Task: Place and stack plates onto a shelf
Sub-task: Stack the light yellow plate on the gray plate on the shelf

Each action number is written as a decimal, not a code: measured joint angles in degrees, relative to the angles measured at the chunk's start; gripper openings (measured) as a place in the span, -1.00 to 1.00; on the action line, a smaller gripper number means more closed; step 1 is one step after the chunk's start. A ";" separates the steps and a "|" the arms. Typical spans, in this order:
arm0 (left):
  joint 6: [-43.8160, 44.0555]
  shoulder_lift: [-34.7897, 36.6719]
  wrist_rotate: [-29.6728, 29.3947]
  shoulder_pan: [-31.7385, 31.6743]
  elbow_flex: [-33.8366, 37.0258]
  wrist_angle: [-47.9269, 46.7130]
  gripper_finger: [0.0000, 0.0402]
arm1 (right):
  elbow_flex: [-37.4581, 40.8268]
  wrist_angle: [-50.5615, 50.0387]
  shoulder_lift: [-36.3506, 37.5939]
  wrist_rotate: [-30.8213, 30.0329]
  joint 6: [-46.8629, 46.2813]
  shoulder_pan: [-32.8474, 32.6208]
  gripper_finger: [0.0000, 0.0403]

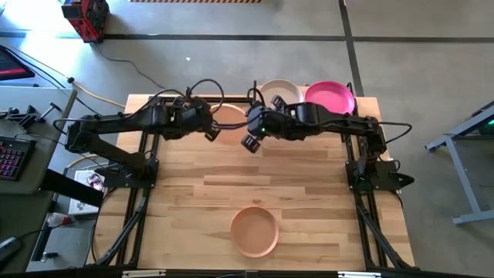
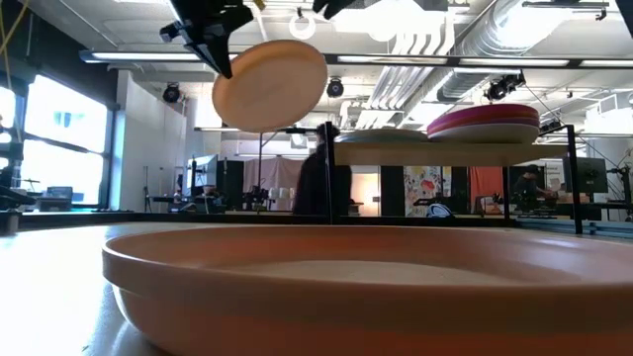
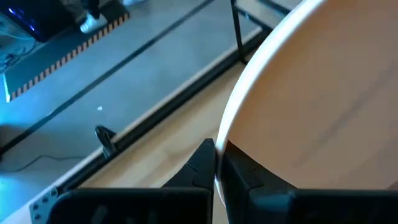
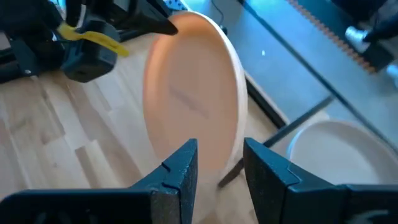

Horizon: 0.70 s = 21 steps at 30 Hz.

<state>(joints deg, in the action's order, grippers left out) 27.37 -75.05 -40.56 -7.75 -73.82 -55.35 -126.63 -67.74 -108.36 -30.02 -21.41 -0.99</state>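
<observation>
The shelf (image 2: 445,154) is on my right gripper's side while my left gripper holds the peach plate, so my right gripper should first take the plate's free rim (image 4: 240,118).
My left gripper (image 1: 208,130) is shut on a peach plate (image 1: 229,123), which it carries in the air over the table's far middle, just left of the shelf (image 2: 425,153). The low view shows that plate (image 2: 269,84) tilted, high above the table. My right gripper (image 4: 217,168) is open and points at the plate's right rim (image 4: 239,93). Its fingers stop short of the rim. A cream plate (image 1: 278,91) and a magenta plate (image 1: 330,97) rest on the shelf. Another peach plate (image 1: 255,230) lies flat on the table near its near edge. My left gripper pinches the peach plate's rim (image 3: 225,134) on its left side between its two fingers, one on each face. The fingers come from the table's left and slant down. The plate is lifted clear and sits tilted, its free edge toward the right arm.
The shelf stands on thin black posts (image 2: 329,178) at the table's far right. The two arms meet close together over the far middle. The wooden tabletop (image 1: 231,181) is bare between the arms and the near plate. A person (image 2: 315,183) shows in the room behind.
</observation>
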 joint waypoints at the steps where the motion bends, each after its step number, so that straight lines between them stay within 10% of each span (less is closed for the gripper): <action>1: -0.62 0.00 -0.01 -0.45 0.00 0.96 -1.00 | 0.00 0.62 0.00 0.00 1.18 0.38 -0.47; 21: -15.49 -0.02 0.87 -1.72 0.00 16.20 -1.00 | 0.00 1.59 -0.02 0.09 4.76 6.26 -0.53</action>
<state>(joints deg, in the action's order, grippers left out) 11.87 -75.07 -39.68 -9.47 -73.82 -39.15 -126.63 -66.15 -108.38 -29.93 -16.65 5.27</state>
